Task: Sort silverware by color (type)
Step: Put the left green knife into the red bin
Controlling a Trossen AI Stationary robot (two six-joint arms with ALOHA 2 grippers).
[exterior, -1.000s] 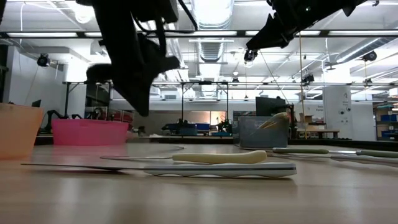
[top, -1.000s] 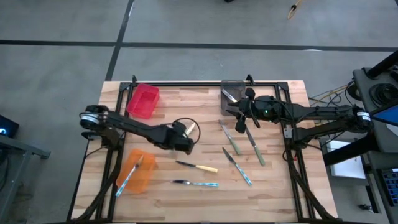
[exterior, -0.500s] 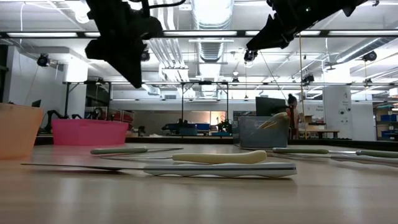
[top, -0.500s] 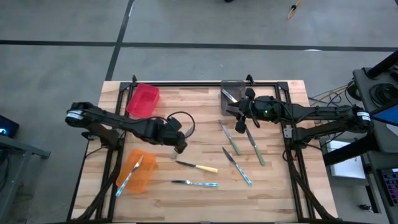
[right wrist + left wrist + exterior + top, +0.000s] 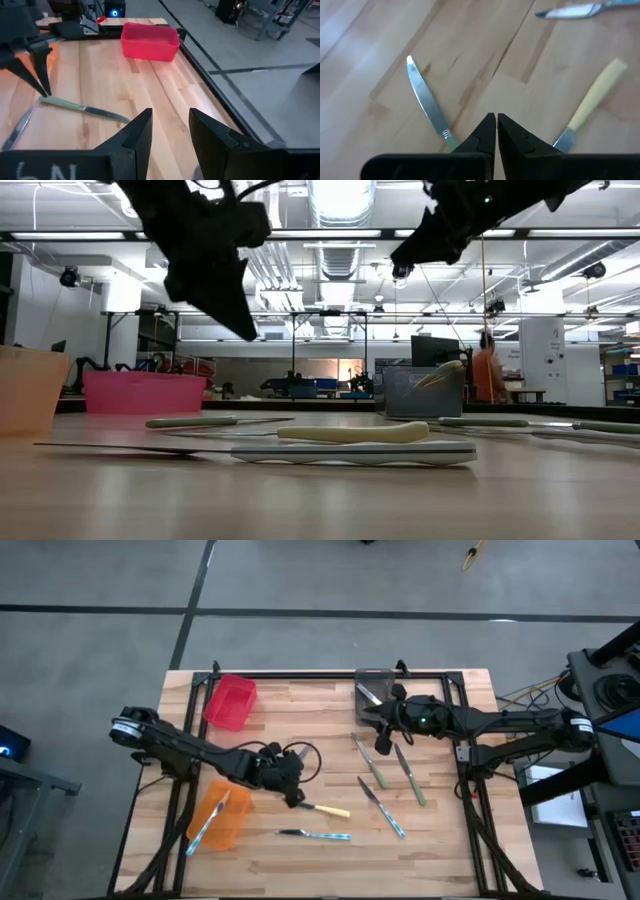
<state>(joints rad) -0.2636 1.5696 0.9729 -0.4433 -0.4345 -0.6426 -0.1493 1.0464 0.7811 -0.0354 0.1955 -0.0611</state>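
Note:
Next, my left gripper opens and straddles the handle where the handle meets the blade before closing, because the gripper hangs shut next to the slanted green-handled knife.
The silverware is small knives. A green-handled knife lies flat on the table under my left gripper, which hangs shut and empty above it. Just beyond lie a yellow-handled knife and a blue-handled knife. Two green-handled knives and another blue-handled one lie right of the middle. My right gripper is open and empty, high above the table near the grey bin.
A red bin stands at the far left. An orange bin at the near left holds a blue-handled knife. The grey bin holds a knife too. A black frame runs along the table's far and side edges.
My left gripper has moved toward the table's near edge, over the yellow-handled knife's blade end, and has rolled about its own axis, staying shut. In the low view the green-handled knife, not seen on the table a second ago, now lies below it.

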